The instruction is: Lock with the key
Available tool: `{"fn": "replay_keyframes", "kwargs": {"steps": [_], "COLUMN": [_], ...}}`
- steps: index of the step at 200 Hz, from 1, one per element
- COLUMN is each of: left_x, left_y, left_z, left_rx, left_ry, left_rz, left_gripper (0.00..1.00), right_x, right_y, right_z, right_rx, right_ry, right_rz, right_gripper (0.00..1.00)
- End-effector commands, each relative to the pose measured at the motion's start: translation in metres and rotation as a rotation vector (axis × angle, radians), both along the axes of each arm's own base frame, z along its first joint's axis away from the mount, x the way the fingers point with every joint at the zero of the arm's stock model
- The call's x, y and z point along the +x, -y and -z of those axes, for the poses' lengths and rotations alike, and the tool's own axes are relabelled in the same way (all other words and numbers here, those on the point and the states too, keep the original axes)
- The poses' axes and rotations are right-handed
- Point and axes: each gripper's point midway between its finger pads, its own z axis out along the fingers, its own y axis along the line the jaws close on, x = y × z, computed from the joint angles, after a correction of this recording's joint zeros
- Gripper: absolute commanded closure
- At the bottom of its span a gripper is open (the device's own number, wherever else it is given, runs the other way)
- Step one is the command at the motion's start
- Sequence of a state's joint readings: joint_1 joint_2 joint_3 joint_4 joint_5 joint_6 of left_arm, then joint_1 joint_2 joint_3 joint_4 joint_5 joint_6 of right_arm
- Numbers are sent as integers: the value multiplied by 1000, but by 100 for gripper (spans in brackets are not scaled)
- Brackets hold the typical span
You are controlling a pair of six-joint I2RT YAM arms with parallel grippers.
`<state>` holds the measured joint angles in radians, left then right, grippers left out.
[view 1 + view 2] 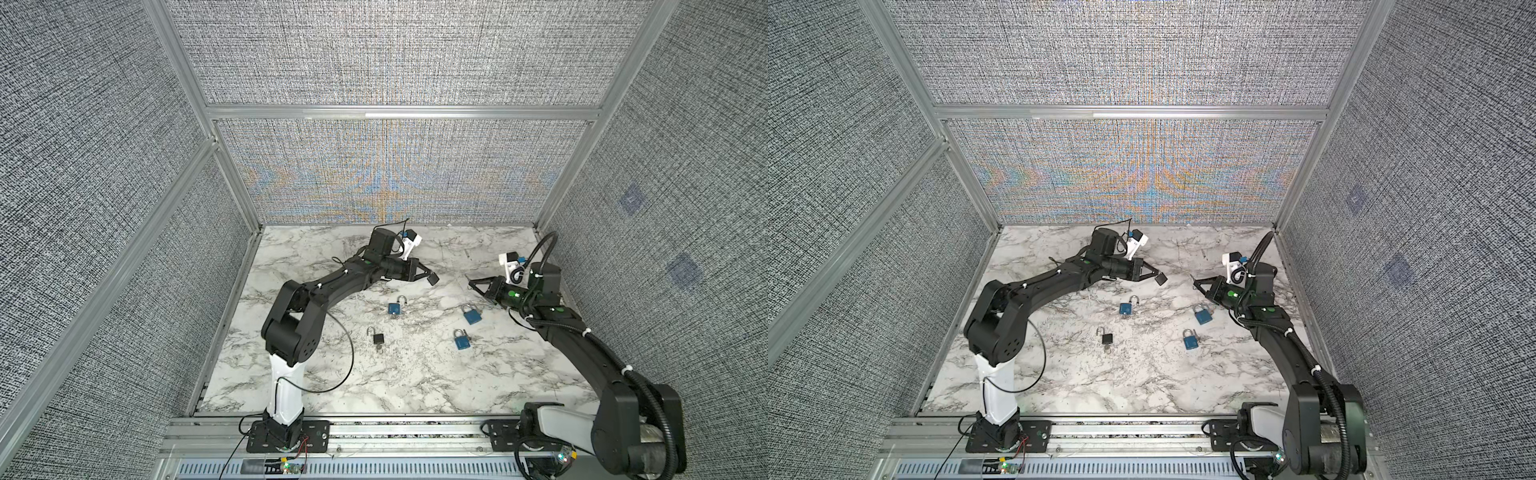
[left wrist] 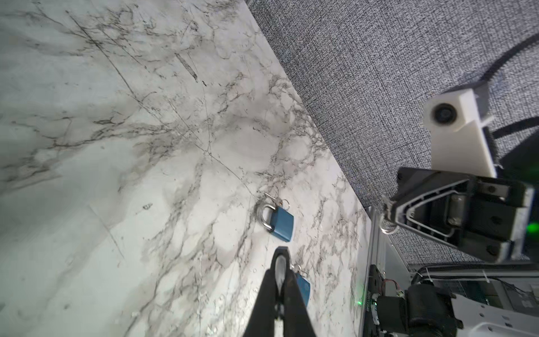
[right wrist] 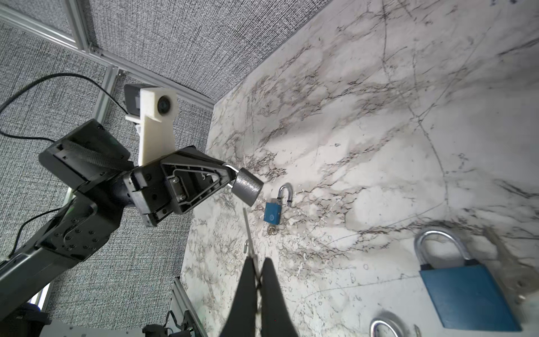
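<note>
I should keep moving my left gripper down and let go on the marble (image 1: 447, 292) behind the blue padlocks, because that spot is open and the dark grey padlock's body (image 3: 247, 186) is clear of the key.
My left gripper (image 1: 427, 275) is shut on the shackle of a dark grey padlock (image 1: 433, 279), held in the air over the middle back of the marble table (image 1: 316, 386). In the right wrist view that padlock (image 3: 247, 187) hangs from the left gripper (image 3: 230, 176) with its body free. My right gripper (image 1: 472, 285) is shut on a thin silver key (image 3: 247, 230), whose blade points toward the padlock across a short gap. The key's ring (image 2: 388, 229) dangles under the right gripper (image 2: 389, 208). In the left wrist view the padlock (image 2: 280, 267) shows edge-on between the closed fingers (image 2: 267, 291).
Below the grippers lie three blue padlocks (image 1: 395, 308) (image 1: 472, 316) (image 1: 461, 342) and a small black one (image 1: 377, 338), each with keys by it. Fabric walls and aluminium frame rails (image 1: 232, 316) enclose the table on three sides.
</note>
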<state>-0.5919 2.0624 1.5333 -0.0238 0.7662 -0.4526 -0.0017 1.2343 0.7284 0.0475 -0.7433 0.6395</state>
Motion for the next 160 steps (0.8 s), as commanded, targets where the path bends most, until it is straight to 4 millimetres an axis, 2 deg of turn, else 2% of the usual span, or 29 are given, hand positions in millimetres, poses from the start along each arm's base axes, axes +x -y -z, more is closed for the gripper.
{"fn": "replay_keyframes", "kwargs": {"steps": [1,51,83,129,160], "left_x": [4,30,42,39,38], "left_y": [13,51,65,75,75], "left_z": [8,31,44,59,74], "left_rx": [9,18,3,-42,-28], "left_ry": [-32,-105,-152,-228,-263], "left_rz": [53,121,139,163,155], "left_gripper": [100,100,100,100,100], "right_x": [7,29,39,50,52], "right_y": [6,14,15,12,12], "right_z": [2,6,11,21,24], "right_rx": [-26,-36,-42,-25,-22], "right_ry": [2,-16,-25,-60,-59], "right_rz": [11,17,8,-13,-11], "right_gripper": [100,100,100,100,100]}}
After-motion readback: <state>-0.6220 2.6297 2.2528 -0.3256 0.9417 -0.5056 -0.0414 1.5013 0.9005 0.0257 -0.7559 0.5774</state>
